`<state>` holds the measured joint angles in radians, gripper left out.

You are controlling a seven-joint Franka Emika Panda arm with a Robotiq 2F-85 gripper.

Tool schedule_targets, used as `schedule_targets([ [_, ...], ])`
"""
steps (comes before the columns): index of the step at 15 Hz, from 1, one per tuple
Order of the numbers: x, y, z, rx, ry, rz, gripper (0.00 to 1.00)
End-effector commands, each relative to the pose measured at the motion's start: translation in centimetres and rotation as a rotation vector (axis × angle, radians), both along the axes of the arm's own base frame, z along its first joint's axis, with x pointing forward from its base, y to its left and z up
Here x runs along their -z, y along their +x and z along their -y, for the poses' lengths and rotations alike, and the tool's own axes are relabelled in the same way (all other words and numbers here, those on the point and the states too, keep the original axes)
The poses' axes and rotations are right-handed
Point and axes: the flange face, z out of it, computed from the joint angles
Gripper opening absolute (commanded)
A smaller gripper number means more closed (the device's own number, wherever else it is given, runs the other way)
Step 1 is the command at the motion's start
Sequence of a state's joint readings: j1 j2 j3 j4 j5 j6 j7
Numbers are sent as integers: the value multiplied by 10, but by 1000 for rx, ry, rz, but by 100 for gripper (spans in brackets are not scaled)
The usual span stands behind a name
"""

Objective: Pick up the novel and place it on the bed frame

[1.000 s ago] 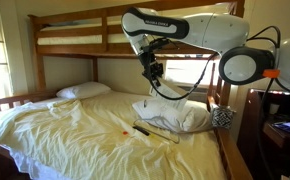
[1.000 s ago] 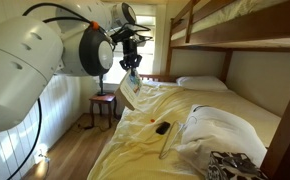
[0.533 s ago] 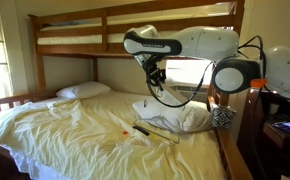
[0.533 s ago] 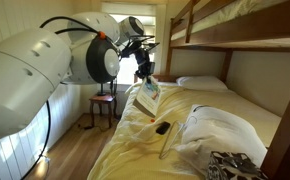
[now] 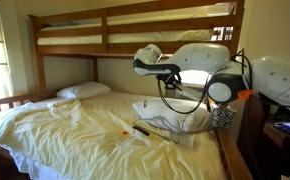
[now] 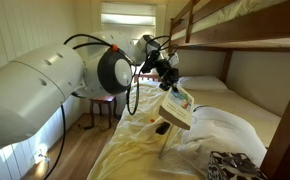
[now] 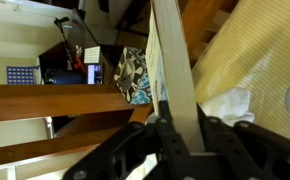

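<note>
The novel (image 6: 178, 109) is hanging over the pillow, inside the bed frame, so next my gripper moves back and lowers the novel toward the rail (image 5: 231, 152) next to the patterned tissue box.
The novel (image 6: 177, 106), a thick book with a pale multicoloured cover, hangs tilted from my gripper (image 6: 166, 72) above the yellow bedding, close to the white pillow (image 6: 221, 130). In the wrist view the novel (image 7: 174, 70) shows edge-on as a grey strip running up from between the black fingers (image 7: 153, 135), and my gripper (image 7: 181, 126) is shut on it. The brown wooden bed frame (image 5: 41, 62) shows as posts and long rails in both exterior views, with the upper bunk rail (image 6: 235, 32) and the rails (image 7: 45, 100) beside the mattress. My gripper (image 5: 171, 80) hovers over the pillow (image 5: 175, 116).
A small red-orange thing (image 5: 155, 132) and a small dark object (image 6: 162, 127) lie on the rumpled bedding. A black-and-white patterned tissue box (image 5: 222, 117) sits by the bed's edge. A second pillow (image 5: 83, 90) lies at the head. A small wooden stool (image 6: 103, 104) stands beside the bed.
My arm has swung across the bed with the novel, from beside the mattress edge to above the pillow. The grip has stayed the same.
</note>
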<state>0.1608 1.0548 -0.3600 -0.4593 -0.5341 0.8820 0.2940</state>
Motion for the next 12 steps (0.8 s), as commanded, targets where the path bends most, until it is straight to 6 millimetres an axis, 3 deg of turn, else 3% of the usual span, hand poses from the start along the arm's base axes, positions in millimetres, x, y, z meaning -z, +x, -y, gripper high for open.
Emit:
schedule_targets([
  [1,17,-4,10,21,-73,-102,6],
  [5,45,1,12,60,-110,-65,6],
  [8,69,-2,1,17,114,-156,6],
  [10,90,-11,2,31,181,-249,6],
  [12,98,-9,2,18,196,-267,6],
])
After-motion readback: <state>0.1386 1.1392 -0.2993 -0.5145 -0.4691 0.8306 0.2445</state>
